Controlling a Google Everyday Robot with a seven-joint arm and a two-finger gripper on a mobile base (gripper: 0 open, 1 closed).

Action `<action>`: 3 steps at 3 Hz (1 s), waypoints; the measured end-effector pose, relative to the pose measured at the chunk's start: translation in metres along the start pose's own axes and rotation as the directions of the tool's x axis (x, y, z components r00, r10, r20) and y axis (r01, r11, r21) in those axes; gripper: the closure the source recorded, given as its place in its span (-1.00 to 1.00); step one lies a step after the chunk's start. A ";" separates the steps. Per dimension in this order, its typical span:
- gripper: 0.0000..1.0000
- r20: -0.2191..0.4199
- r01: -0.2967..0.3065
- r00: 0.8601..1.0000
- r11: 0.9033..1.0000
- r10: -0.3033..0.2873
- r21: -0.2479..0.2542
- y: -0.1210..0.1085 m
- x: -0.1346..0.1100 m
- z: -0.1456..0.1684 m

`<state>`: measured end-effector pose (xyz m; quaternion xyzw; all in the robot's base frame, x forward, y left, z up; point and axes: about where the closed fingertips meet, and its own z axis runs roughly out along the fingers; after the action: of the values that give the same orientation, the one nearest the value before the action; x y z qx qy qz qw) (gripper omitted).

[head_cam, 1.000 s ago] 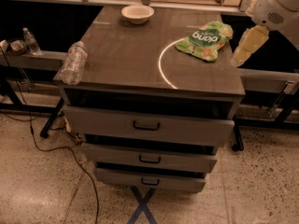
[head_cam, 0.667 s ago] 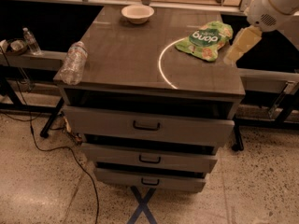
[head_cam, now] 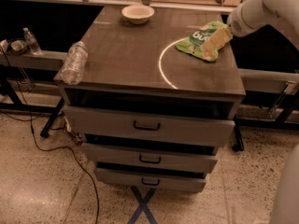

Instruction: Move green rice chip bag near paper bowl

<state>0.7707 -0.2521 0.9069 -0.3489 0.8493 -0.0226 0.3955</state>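
The robot's gripper has its fingers above the green rice chip bag (head_cam: 195,45), which lies clear of its neighbours, so the gripper should keep going down until its fingers close around the bag's body (head_cam: 209,55).
The green rice chip bag (head_cam: 202,41) lies flat at the right side of the dark cabinet top (head_cam: 135,55), its white label facing up. The paper bowl (head_cam: 138,13) stands at the far edge of the top, left of centre, well apart from the bag. My gripper (head_cam: 214,42) hangs from the white arm entering at the upper right. Its tan fingers (head_cam: 217,38) reach down and left over the bag's right part, covering some of it.
A clear plastic water bottle (head_cam: 74,62) lies on its side at the top's left edge. A bright curved light arc (head_cam: 161,64) marks the middle of the top. Three drawers (head_cam: 147,125) stand slightly open below. A small bottle (head_cam: 31,41) stands on a shelf at left.
The gripper has moved left from beyond the cabinet's right edge to over the right part of the bag. The bag, bowl and bottle have not moved.
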 end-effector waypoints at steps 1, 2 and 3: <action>-1.00 0.032 -0.148 0.989 0.988 0.147 0.043 -0.020 0.006 0.028; -1.00 0.086 -0.314 0.947 0.949 0.310 0.035 -0.030 0.011 0.054; -0.52 0.131 -0.442 0.888 0.897 0.440 -0.016 -0.030 0.014 0.079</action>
<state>0.8357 -0.2647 0.8530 -0.1447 0.8783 0.0846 0.4477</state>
